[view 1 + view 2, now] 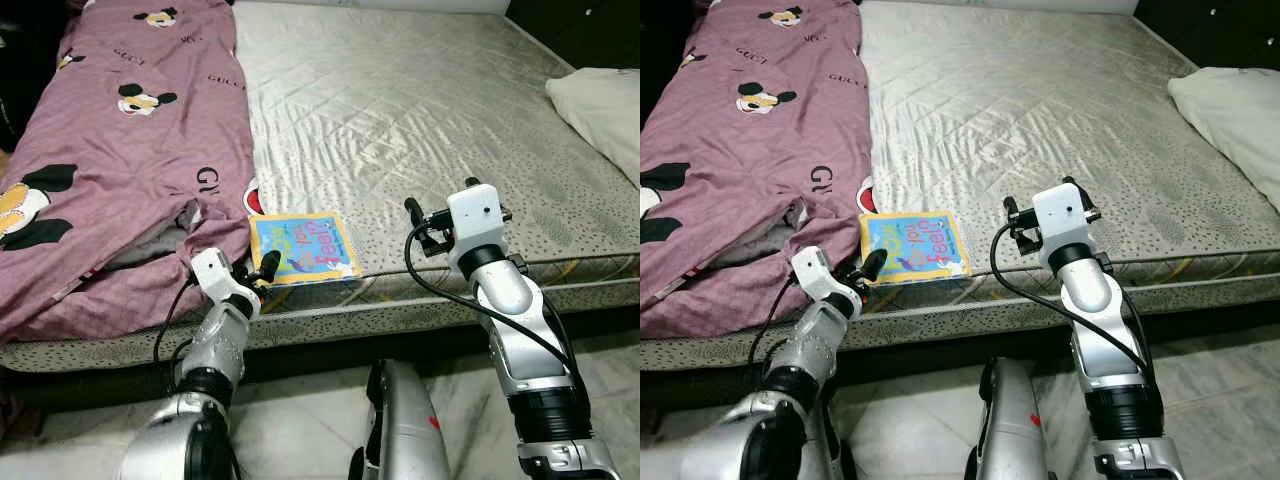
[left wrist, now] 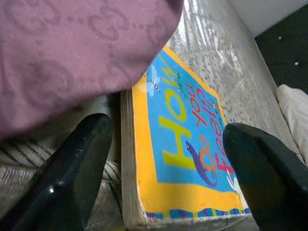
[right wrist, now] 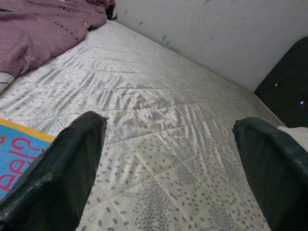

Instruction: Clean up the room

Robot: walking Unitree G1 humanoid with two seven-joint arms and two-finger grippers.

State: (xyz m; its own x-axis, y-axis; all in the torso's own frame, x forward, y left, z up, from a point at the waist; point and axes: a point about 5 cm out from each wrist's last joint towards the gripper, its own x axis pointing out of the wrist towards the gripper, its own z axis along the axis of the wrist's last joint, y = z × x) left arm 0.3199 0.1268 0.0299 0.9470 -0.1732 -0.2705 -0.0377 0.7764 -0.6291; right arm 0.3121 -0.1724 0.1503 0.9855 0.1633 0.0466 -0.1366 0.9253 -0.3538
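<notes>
I am going to lift the book [image 1: 305,248] by its corner. The thick, straight edge [image 2: 128,163] looks tightly packed, so the book will stay stiff and almost closed.
A blue and yellow children's board book [image 1: 303,247] lies flat on the bare mattress [image 1: 400,110] near its front edge, right beside the purple blanket. My left gripper [image 1: 262,270] is open at the book's near left corner. In the left wrist view its two black fingers [image 2: 72,163] stand either side of the book [image 2: 187,139], which is not gripped. My right gripper [image 1: 418,222] hovers open over the mattress edge, to the right of the book. Its fingers [image 3: 57,163] hold nothing, and a corner of the book [image 3: 14,154] shows beside them.
A purple blanket [image 1: 120,140] printed with cartoon mice covers the left side of the bed and overhangs the book's left edge. A white pillow [image 1: 605,105] lies at the far right. Dark furniture [image 1: 580,30] stands behind it. Pale tiled floor [image 1: 330,420] lies below the bed front.
</notes>
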